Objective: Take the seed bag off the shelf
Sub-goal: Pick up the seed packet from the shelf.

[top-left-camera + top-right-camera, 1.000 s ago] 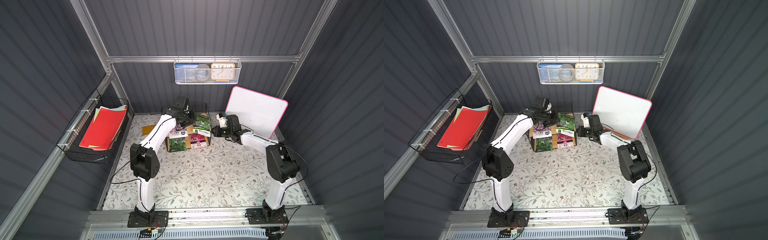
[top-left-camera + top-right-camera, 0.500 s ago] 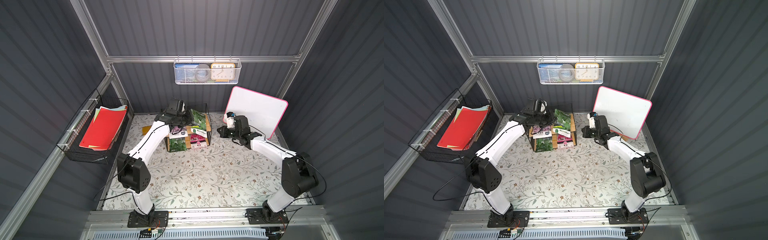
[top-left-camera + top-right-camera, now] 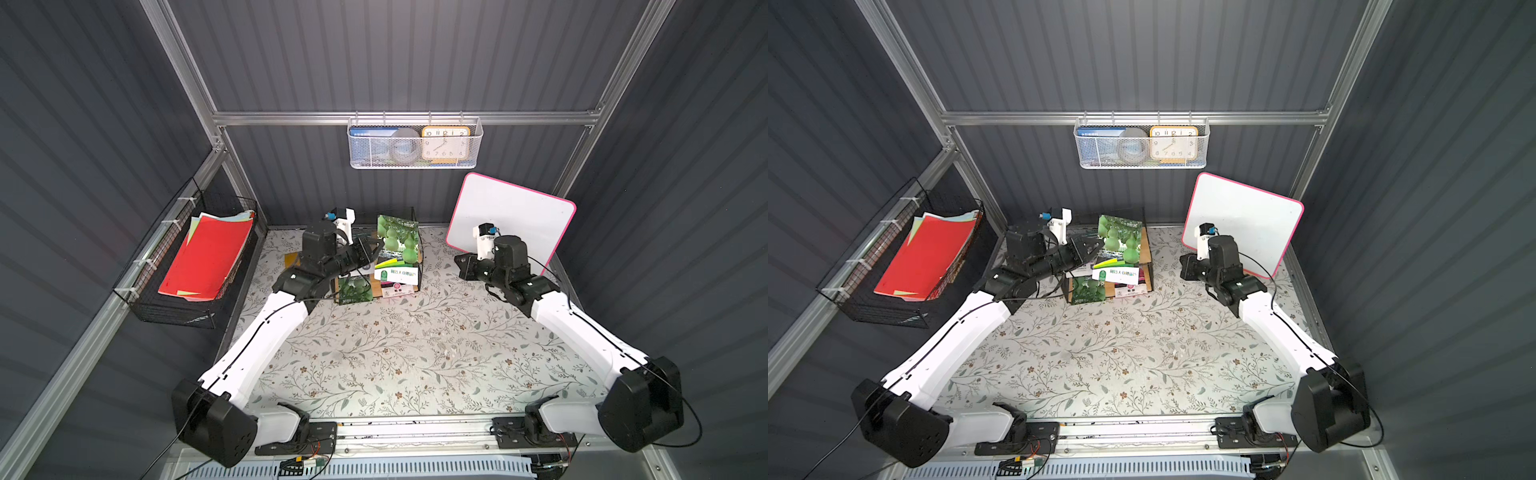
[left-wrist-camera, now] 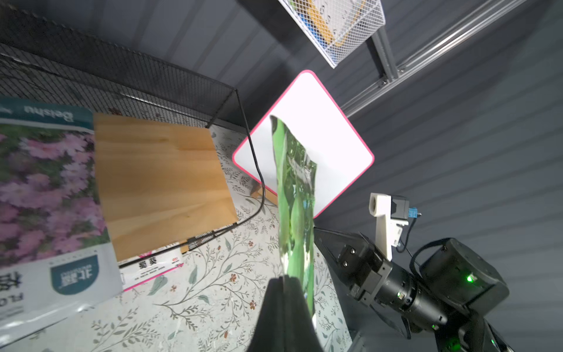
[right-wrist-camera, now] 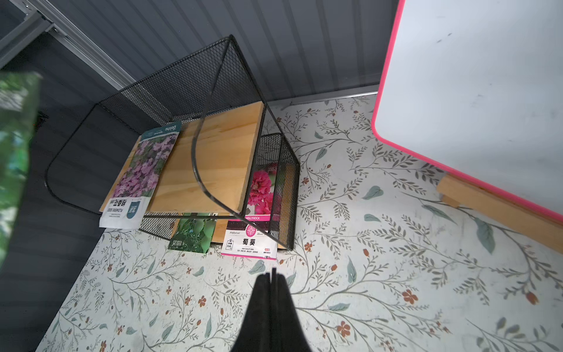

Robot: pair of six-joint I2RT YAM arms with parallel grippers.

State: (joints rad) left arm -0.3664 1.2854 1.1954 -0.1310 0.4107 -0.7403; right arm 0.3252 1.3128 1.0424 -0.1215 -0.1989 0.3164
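The seed bag (image 3: pixel 398 238) is clear of the shelf's top board, so my left gripper should keep going toward the open table in front (image 3: pixel 456 329) and let go of the bag flat there.
The seed bag (image 3: pixel 397 241) (image 3: pixel 1121 241), green with pale gourds printed on it, hangs in the air above the shelf. My left gripper (image 3: pixel 374 245) (image 4: pixel 285 279) is shut on its left edge. The shelf (image 3: pixel 1145 249) is a black wire rack with wooden boards (image 4: pixel 161 183) (image 5: pixel 219 152) at the back of the table. My right gripper (image 3: pixel 457 262) (image 5: pixel 272 271) is shut on nothing and hovers over the table to the right of the shelf. The held bag shows as a blurred green strip (image 5: pixel 15 152) in the right wrist view.
A purple-flower bag (image 5: pixel 143 164) lies on the top board. A pink hollyhock bag (image 5: pixel 256 219) and a green bag (image 5: pixel 195 231) lie on the lower one. A pink-edged whiteboard (image 3: pixel 511 224) leans at the back right. A white mesh basket (image 3: pixel 415 143) hangs behind, and a black basket of red papers (image 3: pixel 199 257) hangs at the left.
My left arm has moved up while keeping the seed bag pinched and raised above the top board. My right gripper has drawn back to the right, away from the shelf.
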